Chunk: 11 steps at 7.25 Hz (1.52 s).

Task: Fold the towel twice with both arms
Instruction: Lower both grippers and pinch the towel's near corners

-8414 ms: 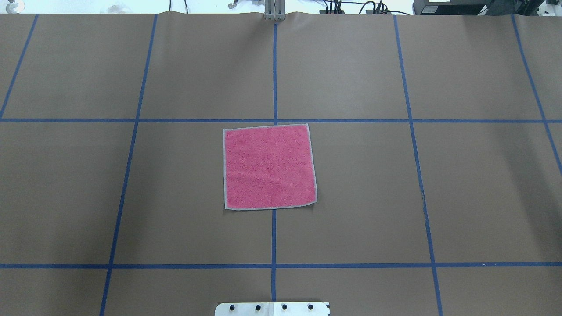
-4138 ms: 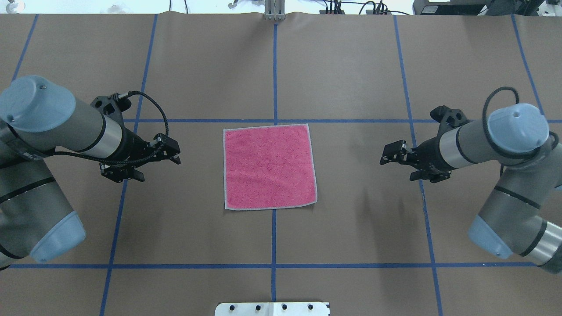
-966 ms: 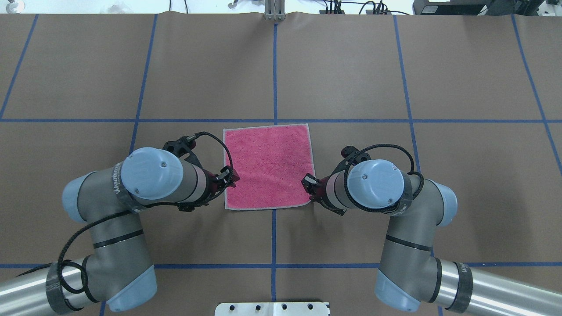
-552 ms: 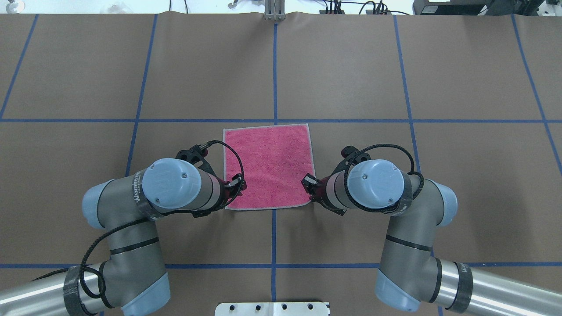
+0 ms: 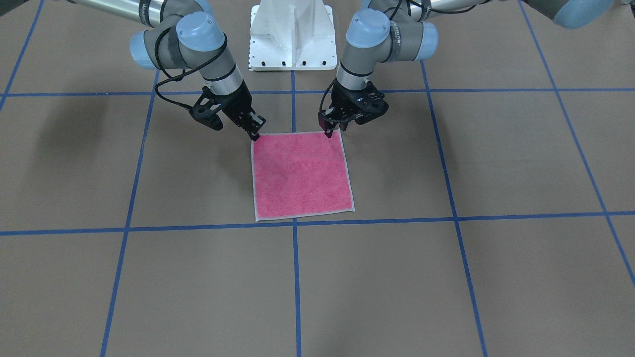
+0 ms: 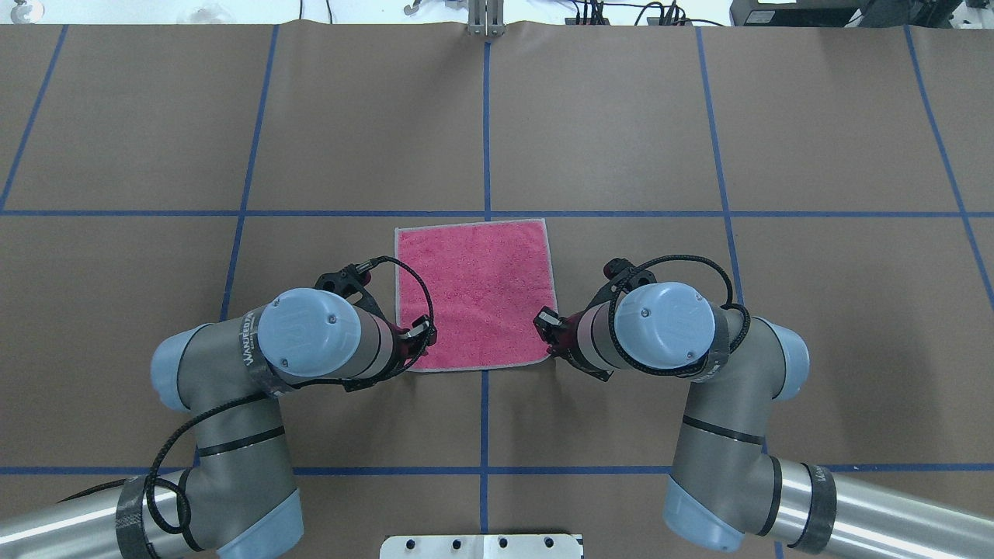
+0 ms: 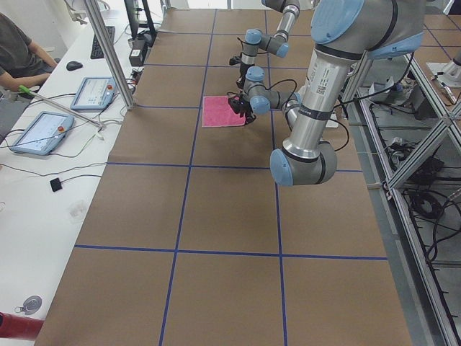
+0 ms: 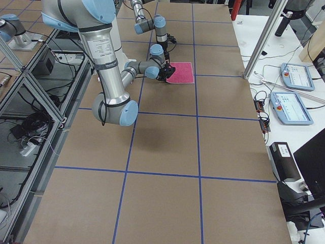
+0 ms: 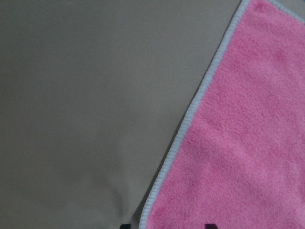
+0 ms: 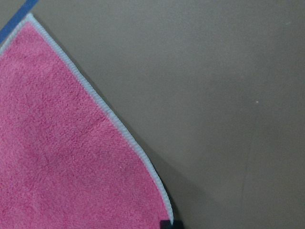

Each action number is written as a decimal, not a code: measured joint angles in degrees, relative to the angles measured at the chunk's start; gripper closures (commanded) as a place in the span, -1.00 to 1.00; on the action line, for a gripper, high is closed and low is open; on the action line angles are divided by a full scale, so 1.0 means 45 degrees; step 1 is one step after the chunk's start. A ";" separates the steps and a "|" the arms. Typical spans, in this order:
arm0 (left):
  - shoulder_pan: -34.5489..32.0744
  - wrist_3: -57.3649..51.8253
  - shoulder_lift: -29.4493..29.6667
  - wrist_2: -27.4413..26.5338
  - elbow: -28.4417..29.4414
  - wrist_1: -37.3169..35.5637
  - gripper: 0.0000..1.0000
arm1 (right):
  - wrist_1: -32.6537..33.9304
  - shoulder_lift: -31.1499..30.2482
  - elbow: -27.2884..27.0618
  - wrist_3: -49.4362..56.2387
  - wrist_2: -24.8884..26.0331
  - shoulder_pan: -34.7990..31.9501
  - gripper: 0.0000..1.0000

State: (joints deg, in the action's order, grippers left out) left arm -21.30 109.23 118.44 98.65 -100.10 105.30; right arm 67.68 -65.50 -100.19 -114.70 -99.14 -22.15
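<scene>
I should expect a hidden grey bottom side to come into view when I fold the towel over, because a pale hem (image 5: pixel 348 170) runs around the towel's pink side (image 5: pixel 302 173).
The towel (image 5: pixel 300 173) lies flat, pink face up, at the table's middle; it also shows overhead (image 6: pixel 475 291). My left gripper (image 5: pixel 327 132) (image 6: pixel 423 335) is low at the towel's near left corner. In the left wrist view its fingertips (image 9: pixel 125 225) stand apart, astride the pale hem, so it is open. My right gripper (image 5: pixel 255 135) (image 6: pixel 546 326) is at the near right corner. In the right wrist view (image 10: pixel 170 224) its tips are together on the hem of the towel (image 10: pixel 62 143), and that corner is slightly raised.
The white bolted pedestal (image 5: pixel 292 34) stands at the robot's edge. Blue tape lines (image 6: pixel 486 140) grid the brown table. An operator (image 7: pixel 21 50) and control tablets (image 7: pixel 94 92) are beyond the far edge, with an aluminium post (image 7: pixel 108 50).
My left arm has moved right, towards the towel's near left corner, and now reaches over its edge. My right arm and the towel have not moved in the last second.
</scene>
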 measured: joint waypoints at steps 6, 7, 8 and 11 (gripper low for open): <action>0.0006 0.0016 -0.0044 0.0011 -0.0055 -0.0021 1.00 | 0.0000 -0.0047 0.0000 0.0000 0.0001 -0.0018 1.00; 0.0006 0.0020 -0.0047 0.0016 -0.0073 -0.0022 1.00 | 0.0000 -0.0050 0.0000 0.0000 0.0001 -0.0019 1.00; 0.0006 0.0017 -0.0046 0.0047 -0.0108 -0.0022 1.00 | 0.0000 -0.0052 0.0000 0.0000 0.0001 -0.0026 1.00; 0.0012 0.0008 -0.0020 0.0223 -0.0336 -0.0022 1.00 | 0.0000 -0.0417 -0.0512 -0.0012 -0.0055 -0.0014 1.00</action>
State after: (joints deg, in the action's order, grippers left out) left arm -21.24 109.27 118.35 99.65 -101.62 105.21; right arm 67.68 -67.38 -102.50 -114.75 -99.39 -22.21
